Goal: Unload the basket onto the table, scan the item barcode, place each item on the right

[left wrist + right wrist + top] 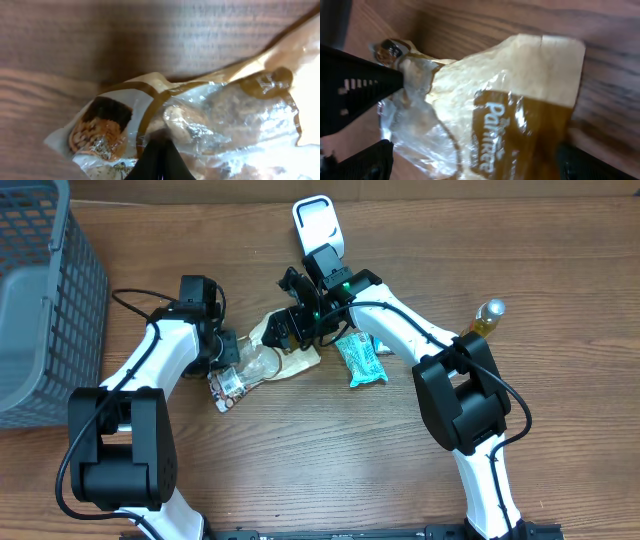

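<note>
Next, I move my right gripper in and grip the bag's middle while my left gripper pins the clear film, because my right gripper is open over the bag's printed end.
The item is a snack bag of clear plastic with cream and brown print, lying on the wooden table between both arms. My left gripper is at its left end; in the left wrist view its black fingertips are pressed together on the crinkled film of the bag. My right gripper hovers over the bag's right end. In the right wrist view its fingers stand wide apart on either side of the bag, not touching it. No barcode is visible on the bag.
A white scanner stands at the back centre. A teal packet lies right of the bag, and a small bottle stands further right. A grey mesh basket fills the left edge.
</note>
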`<state>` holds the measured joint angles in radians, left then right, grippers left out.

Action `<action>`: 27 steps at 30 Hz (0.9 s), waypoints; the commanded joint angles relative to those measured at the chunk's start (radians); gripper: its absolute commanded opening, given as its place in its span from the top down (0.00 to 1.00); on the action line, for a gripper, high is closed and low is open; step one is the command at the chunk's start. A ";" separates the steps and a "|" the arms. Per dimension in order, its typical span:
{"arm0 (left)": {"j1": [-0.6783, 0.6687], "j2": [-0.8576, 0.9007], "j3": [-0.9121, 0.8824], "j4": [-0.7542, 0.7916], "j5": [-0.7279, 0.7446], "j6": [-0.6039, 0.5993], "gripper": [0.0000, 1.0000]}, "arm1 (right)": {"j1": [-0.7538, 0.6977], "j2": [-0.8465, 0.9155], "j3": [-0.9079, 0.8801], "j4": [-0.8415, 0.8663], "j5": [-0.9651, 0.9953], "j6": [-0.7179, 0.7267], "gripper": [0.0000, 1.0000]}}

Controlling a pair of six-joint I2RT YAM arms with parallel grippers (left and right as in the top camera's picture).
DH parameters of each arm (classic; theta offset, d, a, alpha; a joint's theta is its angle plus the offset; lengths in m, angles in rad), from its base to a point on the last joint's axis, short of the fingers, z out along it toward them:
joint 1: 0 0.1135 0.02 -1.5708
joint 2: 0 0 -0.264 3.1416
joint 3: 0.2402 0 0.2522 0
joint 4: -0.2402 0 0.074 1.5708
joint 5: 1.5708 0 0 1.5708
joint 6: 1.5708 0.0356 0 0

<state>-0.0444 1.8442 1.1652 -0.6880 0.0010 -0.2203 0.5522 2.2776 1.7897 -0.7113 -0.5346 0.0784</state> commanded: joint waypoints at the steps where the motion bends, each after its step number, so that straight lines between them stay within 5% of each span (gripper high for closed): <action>1: -0.002 0.015 -0.018 0.035 -0.039 0.044 0.96 | 0.001 -0.009 0.010 0.015 0.072 0.005 0.00; 13: -0.002 0.018 -0.018 0.042 -0.038 0.087 0.96 | 0.005 -0.009 0.001 0.077 0.167 0.136 0.00; 27: -0.002 0.020 -0.018 0.042 -0.067 0.087 0.96 | 0.076 0.044 -0.070 0.106 -0.142 0.193 0.00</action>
<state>-0.0444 1.8442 1.1633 -0.6491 -0.0460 -0.1528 0.6075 2.3047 1.7378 -0.6189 -0.5659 0.2340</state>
